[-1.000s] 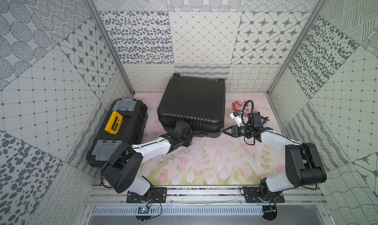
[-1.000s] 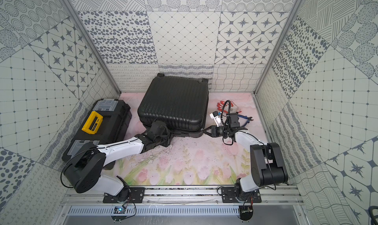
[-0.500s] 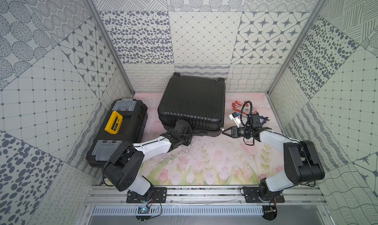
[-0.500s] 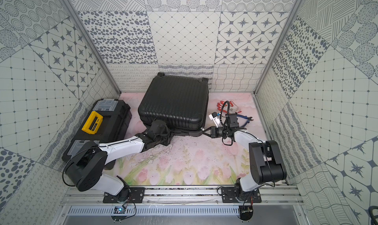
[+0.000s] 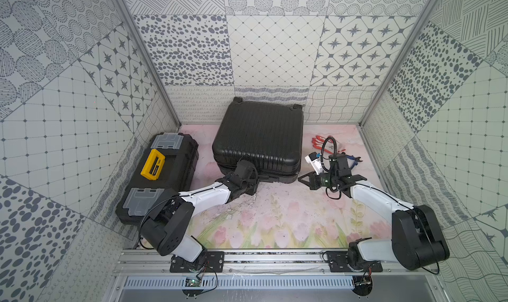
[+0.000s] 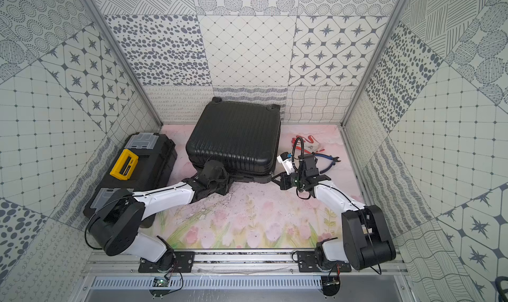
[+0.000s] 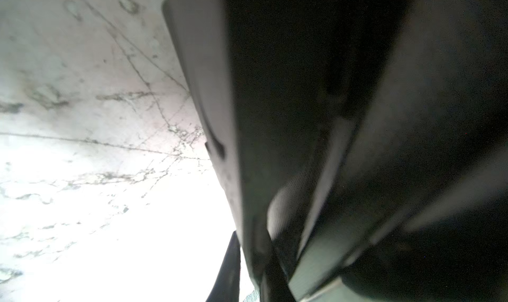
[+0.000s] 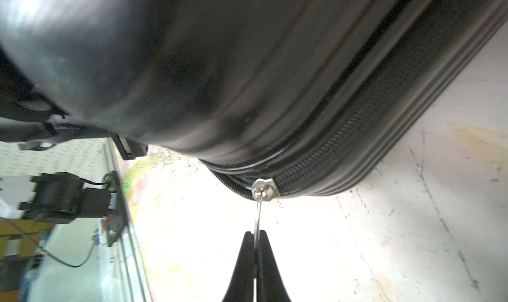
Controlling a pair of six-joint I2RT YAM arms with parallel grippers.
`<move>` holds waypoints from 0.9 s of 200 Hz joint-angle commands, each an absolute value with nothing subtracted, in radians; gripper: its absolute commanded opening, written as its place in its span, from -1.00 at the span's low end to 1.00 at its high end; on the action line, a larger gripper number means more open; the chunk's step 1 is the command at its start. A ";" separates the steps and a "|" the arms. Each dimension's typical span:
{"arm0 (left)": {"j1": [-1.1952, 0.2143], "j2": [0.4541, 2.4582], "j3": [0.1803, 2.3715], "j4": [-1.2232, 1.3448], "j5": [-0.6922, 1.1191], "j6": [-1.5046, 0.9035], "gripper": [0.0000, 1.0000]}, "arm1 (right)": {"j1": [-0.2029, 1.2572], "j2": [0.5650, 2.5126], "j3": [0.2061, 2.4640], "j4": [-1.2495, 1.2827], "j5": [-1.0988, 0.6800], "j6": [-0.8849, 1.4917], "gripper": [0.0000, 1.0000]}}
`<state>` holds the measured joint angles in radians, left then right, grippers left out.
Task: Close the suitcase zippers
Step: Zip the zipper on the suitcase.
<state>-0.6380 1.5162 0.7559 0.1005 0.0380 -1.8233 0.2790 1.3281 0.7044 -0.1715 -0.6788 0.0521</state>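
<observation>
My right gripper's fingers grip the silver pull at the suitcase's corner (image 8: 258, 213) and should keep pulling along the suitcase's front side (image 5: 274, 177) until the slider reaches my left gripper.
The black ribbed suitcase (image 5: 258, 138) (image 6: 236, 138) lies flat at the back of the table, lid down. In the right wrist view its zipper track (image 8: 343, 138) curves round the near right corner to a silver slider (image 8: 262, 189). My right gripper (image 8: 256, 233) (image 5: 300, 178) is shut on the thin silver pull hanging from that slider. My left gripper (image 5: 251, 188) (image 6: 220, 186) is closed on the handle at the suitcase's front side. The left wrist view is dark and blurred: only suitcase shell (image 7: 302, 94), the bright table top and my gripper (image 7: 247, 259) show.
A black toolbox (image 5: 165, 177) (image 6: 137, 171) with a yellow handle sits left of the suitcase. A red and white glove (image 5: 320, 142) and blue pliers (image 5: 353, 158) lie right of it, behind my right arm. Patterned walls enclose three sides.
My right gripper's jaws have closed from slightly apart onto the zipper pull. Both arms have stayed almost where they were.
</observation>
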 commanded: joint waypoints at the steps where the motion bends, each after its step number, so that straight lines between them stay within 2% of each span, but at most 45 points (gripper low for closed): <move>1: -0.630 1.519 0.786 0.202 0.074 -1.748 -1.00 | 0.362 1.226 0.672 -0.144 -0.590 -0.060 -1.00; 42: -0.635 1.536 0.808 0.203 0.075 -1.757 -1.00 | 0.526 1.175 0.679 -0.143 -0.488 -0.137 -1.00; 84: -0.653 1.562 0.826 0.224 0.086 -1.762 -1.00 | 0.658 1.238 0.734 -0.081 -0.456 -0.146 -1.00; 130: -0.681 1.572 0.817 0.257 0.091 -1.775 -1.00 | 0.797 1.316 0.790 0.009 -0.340 -0.196 -1.00; 180: -0.720 1.588 0.833 0.296 0.114 -1.754 -1.00 | 0.876 1.431 0.823 0.192 -0.376 -0.123 -1.00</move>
